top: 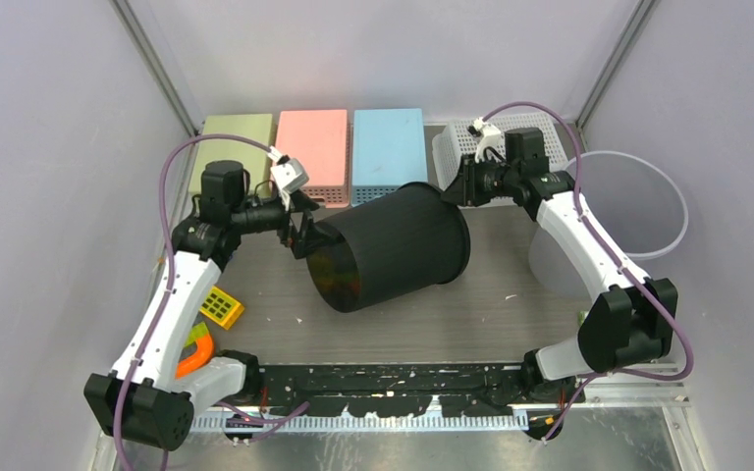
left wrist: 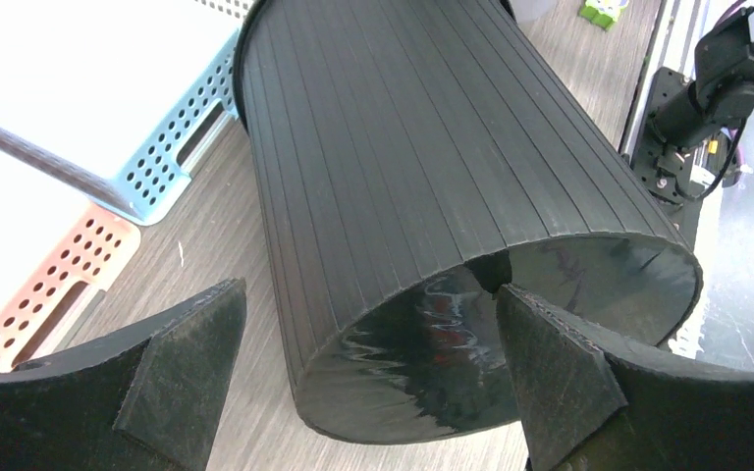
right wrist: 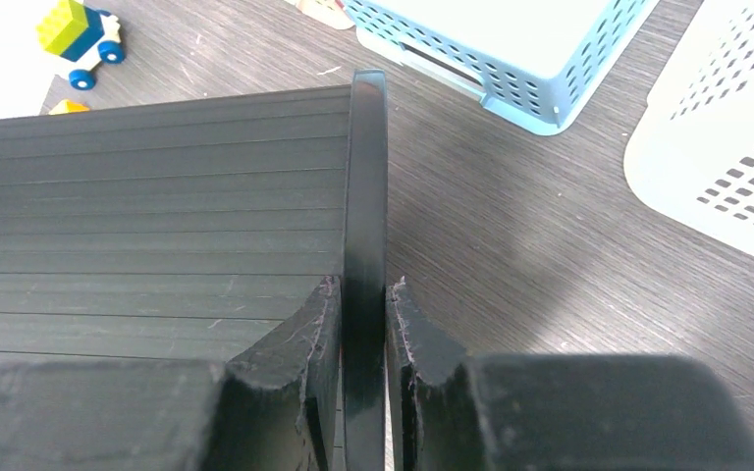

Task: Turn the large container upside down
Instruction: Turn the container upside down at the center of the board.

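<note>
The large container (top: pixel 404 237) lies at a slant with its closed base toward the robot's left gripper, so the left gripper should push that base (top: pixel 336 277) over until the container's rim sits flat.
The large container (top: pixel 393 245) is a black ribbed bin on its side, its closed base toward the front left and its rim toward the back right. My right gripper (top: pixel 449 186) is at the top of that rim. In the right wrist view it (right wrist: pixel 364 294) is shut on the thin rim edge (right wrist: pixel 368 167), with the ribbed wall (right wrist: pixel 157 216) to its left. My left gripper (top: pixel 304 231) hangs open at the base end. In the left wrist view the glossy base (left wrist: pixel 432 383) sits between the wide-apart fingers (left wrist: pixel 187 373), the right one just in front of it.
Upturned green (top: pixel 236 142), pink (top: pixel 312 147) and blue (top: pixel 389 149) baskets line the back, with a white basket (top: pixel 452 147) beside them. A translucent bucket (top: pixel 648 211) stands at the right. A yellow toy (top: pixel 221 307) and an orange piece (top: pixel 196 355) lie front left.
</note>
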Action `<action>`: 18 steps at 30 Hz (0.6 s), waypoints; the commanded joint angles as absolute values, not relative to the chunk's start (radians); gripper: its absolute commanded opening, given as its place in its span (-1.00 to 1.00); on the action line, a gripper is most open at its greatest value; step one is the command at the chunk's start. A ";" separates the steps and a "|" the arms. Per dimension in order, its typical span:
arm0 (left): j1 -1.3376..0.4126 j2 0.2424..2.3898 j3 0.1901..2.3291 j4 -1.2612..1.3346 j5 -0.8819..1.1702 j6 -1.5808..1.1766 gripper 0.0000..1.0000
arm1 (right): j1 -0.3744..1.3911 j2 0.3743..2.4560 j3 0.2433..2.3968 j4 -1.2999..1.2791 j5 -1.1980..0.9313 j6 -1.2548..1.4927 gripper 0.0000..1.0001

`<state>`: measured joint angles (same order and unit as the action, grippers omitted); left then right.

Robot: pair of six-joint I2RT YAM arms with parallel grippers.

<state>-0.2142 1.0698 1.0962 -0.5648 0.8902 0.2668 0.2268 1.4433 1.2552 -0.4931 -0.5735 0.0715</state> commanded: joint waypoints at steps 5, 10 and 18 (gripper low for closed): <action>-0.240 1.109 1.153 -0.374 0.853 0.193 0.99 | 0.273 1.420 1.164 -0.651 -0.643 0.012 -0.71; -0.251 1.125 1.174 -0.364 0.846 0.184 0.99 | 0.272 1.400 1.141 -0.651 -0.642 -0.017 -0.71; -0.275 1.149 1.189 -0.363 0.819 0.188 0.99 | 0.273 1.363 1.101 -0.653 -0.609 -0.055 -0.71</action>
<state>-0.2546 1.1206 1.1797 -0.3988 0.8757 0.1825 0.2352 1.3972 1.1343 -0.5522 -0.5339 -0.0269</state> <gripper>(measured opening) 0.996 0.218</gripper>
